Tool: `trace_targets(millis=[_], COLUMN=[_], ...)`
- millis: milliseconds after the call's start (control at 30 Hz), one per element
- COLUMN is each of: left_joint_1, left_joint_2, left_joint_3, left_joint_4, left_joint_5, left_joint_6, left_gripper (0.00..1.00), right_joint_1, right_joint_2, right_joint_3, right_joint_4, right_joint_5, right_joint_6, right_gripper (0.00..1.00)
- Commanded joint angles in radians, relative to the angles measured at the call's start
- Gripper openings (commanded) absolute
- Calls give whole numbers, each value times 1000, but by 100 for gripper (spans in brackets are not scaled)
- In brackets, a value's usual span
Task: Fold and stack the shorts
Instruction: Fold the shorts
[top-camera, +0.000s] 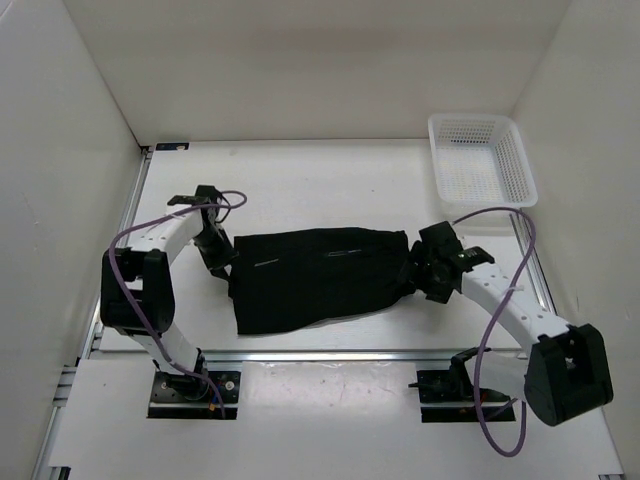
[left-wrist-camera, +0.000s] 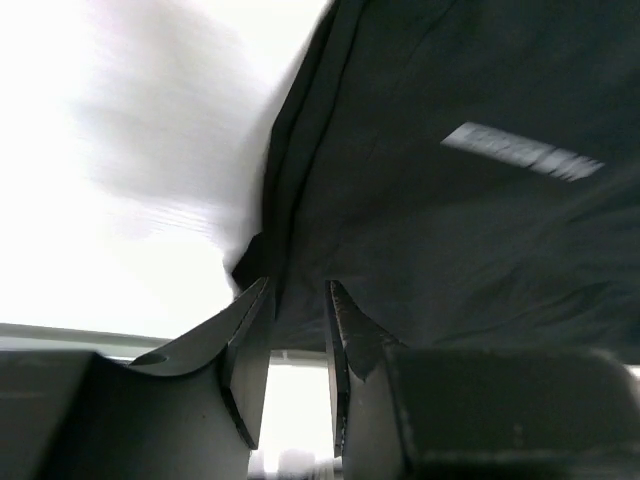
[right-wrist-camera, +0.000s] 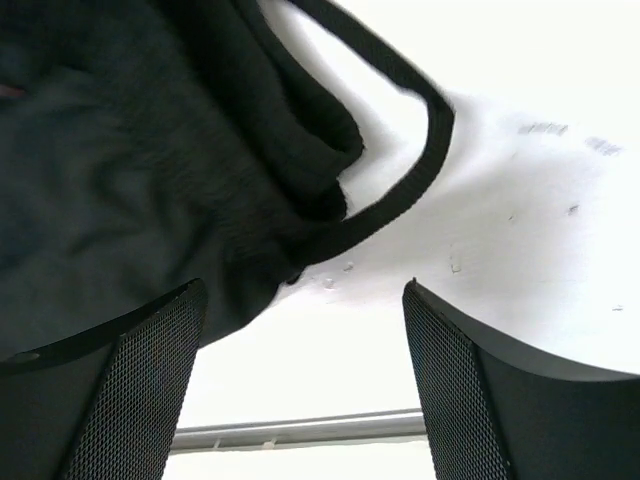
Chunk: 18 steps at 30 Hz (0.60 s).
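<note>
The shorts' near edge (top-camera: 275, 329) runs at a slant toward the metal rail. My left gripper should pull their far corner (top-camera: 242, 241) outward first, and then my right gripper should take the waist's near corner.
The black shorts (top-camera: 320, 275) lie folded into a long band across the middle of the table. My left gripper (top-camera: 217, 252) is at their left end. In the left wrist view its jaws (left-wrist-camera: 298, 290) stand a narrow gap apart, open, and the folded edge of the shorts (left-wrist-camera: 450, 230) lies right at the fingertips. My right gripper (top-camera: 424, 268) is at the right end of the shorts. Its jaws (right-wrist-camera: 305, 292) are wide open with a corner of the shorts and bare table between them. The bunched waist of the shorts (right-wrist-camera: 120, 180) lies beside the left finger, and the black drawstring (right-wrist-camera: 425, 150) loops out on the table.
A white mesh basket (top-camera: 482, 160) stands at the back right corner. White walls close in the table on the left, back and right. A metal rail (top-camera: 330, 352) runs along the near edge in front of the arm bases.
</note>
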Motion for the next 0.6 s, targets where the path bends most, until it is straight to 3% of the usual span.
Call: trace_targets(millis=[0,233,267,333,367,533,567], left_joint_1=[-2,-2,-2,-2,-2,-11,-11], left_joint_2=[-61,168,189,253,273,380,390], left_joint_3=[127,356,392,426,442,502,512], left_joint_4=[-3,-13,-13,-13,-13,-3,7], left_joint_5=[-144,-189,-189,-166,-154,-106,-95], left_joint_6=[-17,-17,-17,-5,-5,31,41], left_gripper=[38,38,41,59,60,60,56], right_joint_1=[0,-20,-31,-31,-31,-31,-40], right_joint_2=[-49,118,148,243,274,457,478], right_joint_3=[102,303,331,406,429,550,576], right_joint_4=[-40,-14,-14,-3,6,16,25], right_joint_5=[99,111,87,67,67,48,39], right_joint_6=[-69,-212,-239,-271,-282,-330,-341], right_gripper=[83,76,76,76,76,76,75])
